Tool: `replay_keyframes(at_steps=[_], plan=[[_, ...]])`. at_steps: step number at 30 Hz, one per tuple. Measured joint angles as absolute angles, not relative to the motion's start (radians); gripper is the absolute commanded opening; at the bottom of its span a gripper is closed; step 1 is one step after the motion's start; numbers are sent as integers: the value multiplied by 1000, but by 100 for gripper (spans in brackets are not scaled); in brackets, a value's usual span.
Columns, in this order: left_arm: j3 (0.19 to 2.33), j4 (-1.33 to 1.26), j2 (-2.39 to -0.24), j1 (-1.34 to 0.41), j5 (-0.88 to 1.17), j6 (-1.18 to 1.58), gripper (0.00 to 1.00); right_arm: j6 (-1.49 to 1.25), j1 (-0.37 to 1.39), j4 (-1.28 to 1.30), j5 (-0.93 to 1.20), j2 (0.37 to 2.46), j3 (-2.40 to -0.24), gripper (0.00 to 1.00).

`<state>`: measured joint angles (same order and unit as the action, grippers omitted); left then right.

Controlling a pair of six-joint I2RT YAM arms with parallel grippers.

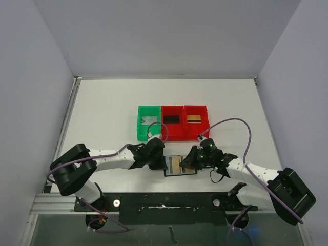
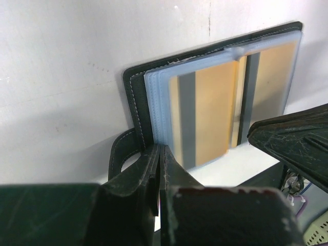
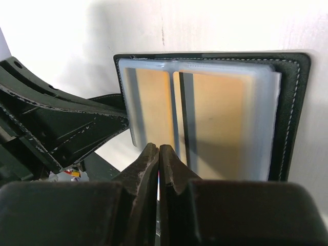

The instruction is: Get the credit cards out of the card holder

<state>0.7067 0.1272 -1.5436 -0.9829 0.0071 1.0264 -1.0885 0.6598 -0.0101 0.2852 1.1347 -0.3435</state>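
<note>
The left gripper's fingers are at the sleeve's outer edge [image 2: 157,117], short of the gold card, so the robot should open and lift them, then close them nearer the card's striped end [image 2: 182,134].
The card holder [image 1: 180,166] lies open on the table between my two grippers. Its clear sleeves show gold cards [image 2: 212,113] with dark stripes, also seen in the right wrist view [image 3: 220,123]. My left gripper [image 1: 163,162] is shut, with its tips [image 2: 161,149] at the outer edge of a clear sleeve, by the strap tab [image 2: 119,154]. My right gripper [image 1: 191,162] is shut, with its tips [image 3: 158,148] at the near edge of the sleeves. I see nothing between either pair of jaws. A gold card [image 1: 193,118], a black card [image 1: 171,119] and a pale grey card [image 1: 149,120] lie in the bins.
A green bin [image 1: 139,123] and two red bins [image 1: 174,132] [image 1: 206,121] stand in a row just behind the holder. The right gripper's body [image 2: 292,143] shows in the left wrist view, and the left gripper's body [image 3: 61,128] in the right wrist view.
</note>
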Motion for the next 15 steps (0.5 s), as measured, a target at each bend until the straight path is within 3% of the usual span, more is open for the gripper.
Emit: replay_keyframes(at_steps=[8,12,15], plan=[[702,157,-1522,-983,-17,1026,0,-1081,660,79,252,1134,-353,0],[701,169,-1516,-983,-24,1024,0,-1078,660,91,246,1131,-362,6],[702,171,-1515,-983,-25,1020,16,-1076,660,89,249,1131,-364,12]])
